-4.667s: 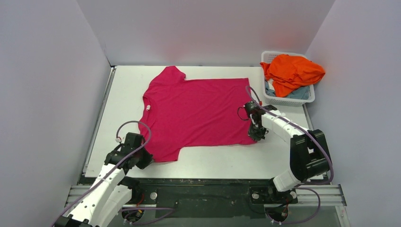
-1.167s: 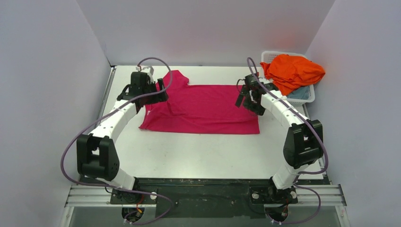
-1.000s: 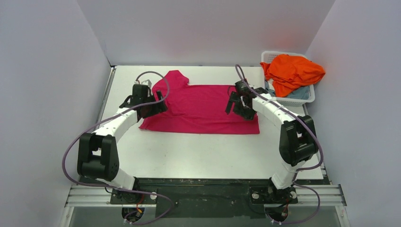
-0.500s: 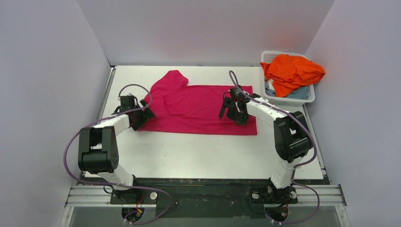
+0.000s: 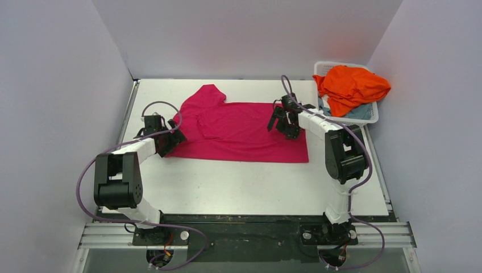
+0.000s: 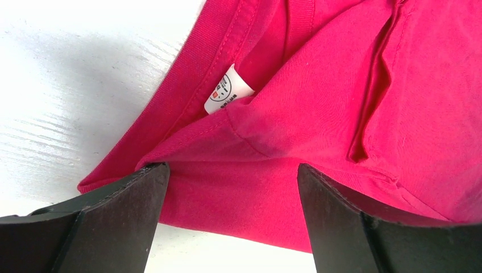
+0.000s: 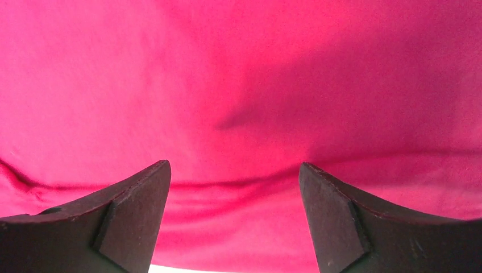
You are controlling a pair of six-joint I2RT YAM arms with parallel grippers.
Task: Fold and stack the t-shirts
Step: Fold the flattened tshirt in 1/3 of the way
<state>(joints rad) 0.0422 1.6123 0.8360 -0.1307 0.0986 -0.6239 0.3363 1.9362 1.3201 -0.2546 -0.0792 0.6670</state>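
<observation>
The magenta-pink t-shirt's sleeve [image 5: 210, 92] points nearly to the table's far edge, so next my left gripper pulls the collar end [image 6: 219, 116] closer before it goes to the sleeve.
The magenta-pink t-shirt [image 5: 239, 131] lies folded in half on the white table, one sleeve pointing to the far side. My left gripper [image 5: 172, 140] is open at the shirt's left edge. In the left wrist view the gripper [image 6: 233, 182] frames the collar edge and the white neck label [image 6: 227, 94], and its fingers [image 6: 113, 216] hold nothing. My right gripper [image 5: 279, 126] is open low over the shirt's right part. The right wrist view shows only creased pink cloth [image 7: 239, 85] between the tips of the right gripper [image 7: 234, 170]. An orange t-shirt [image 5: 352, 85] lies heaped on a pale blue-grey one [image 5: 359, 112].
The white lattice basket [image 5: 348, 121] holding the other shirts stands at the back right corner. Grey walls close in the table [image 5: 244, 182] on three sides. Purple cables loop off both wrists.
The shirt's near half now lies folded over its far half. My left gripper carried the shirt's near edge toward the far side. My right gripper moved left over the cloth.
</observation>
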